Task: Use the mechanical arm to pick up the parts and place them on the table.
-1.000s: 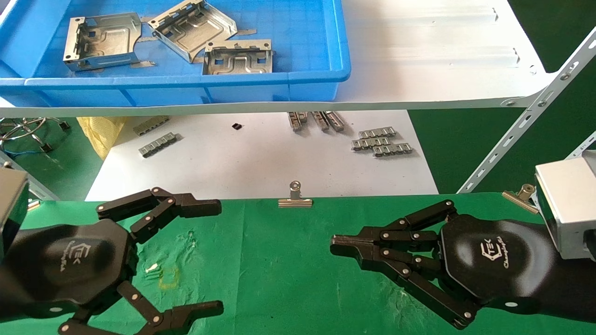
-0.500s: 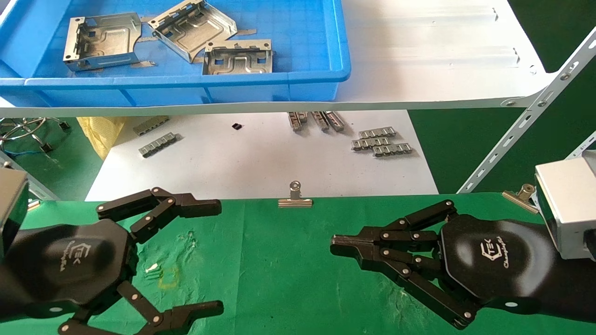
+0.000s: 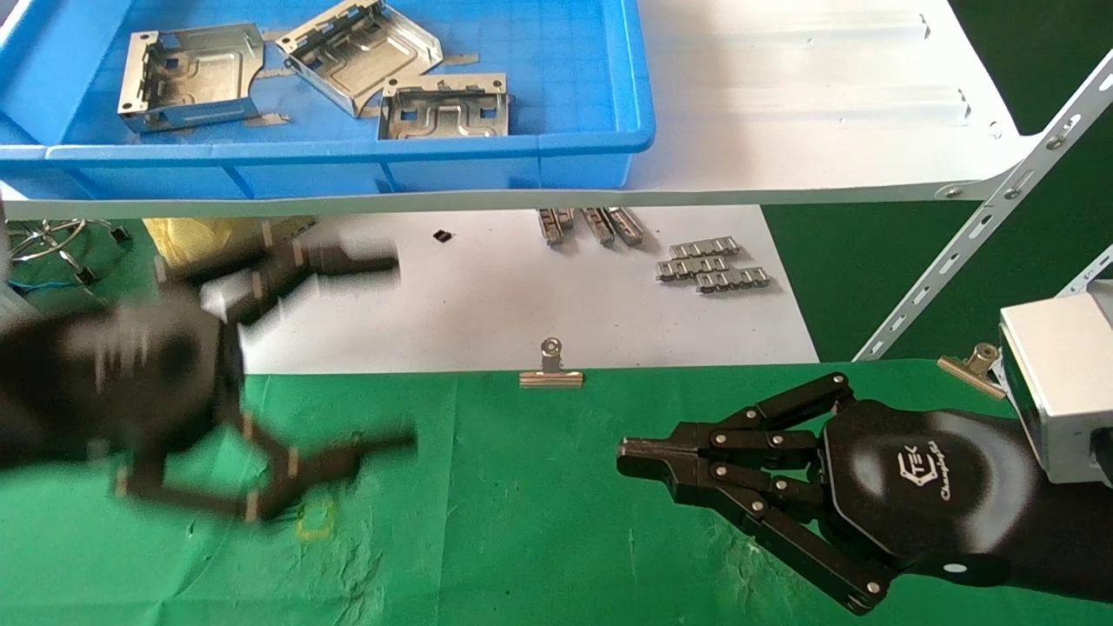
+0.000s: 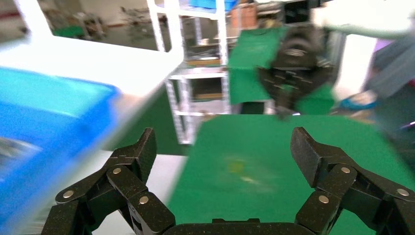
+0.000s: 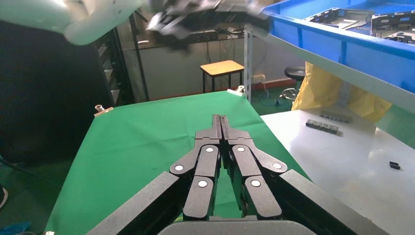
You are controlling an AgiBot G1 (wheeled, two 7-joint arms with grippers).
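Note:
A flat grey piece sticks out beside the tilted silver bracket, so the robot should expect more to be hidden under the bracket and to stay behind when the robot lifts.
Three silver sheet-metal parts lie in the blue bin on the white shelf board at the back left. My left gripper is open and empty, blurred, above the back left edge of the green cloth table. In the left wrist view its fingertips stand wide apart over the cloth. My right gripper is shut and empty, high over the cloth at the right. In the right wrist view its fingers meet.
Small grey ridged strips lie on the lower white board behind the table. A silver binder clip sits on the table's back edge, another at the right. A slotted shelf strut slants at the right.
My left gripper has risen and moved toward the back, away from the cloth toward the shelf, still open. The right gripper has not moved.

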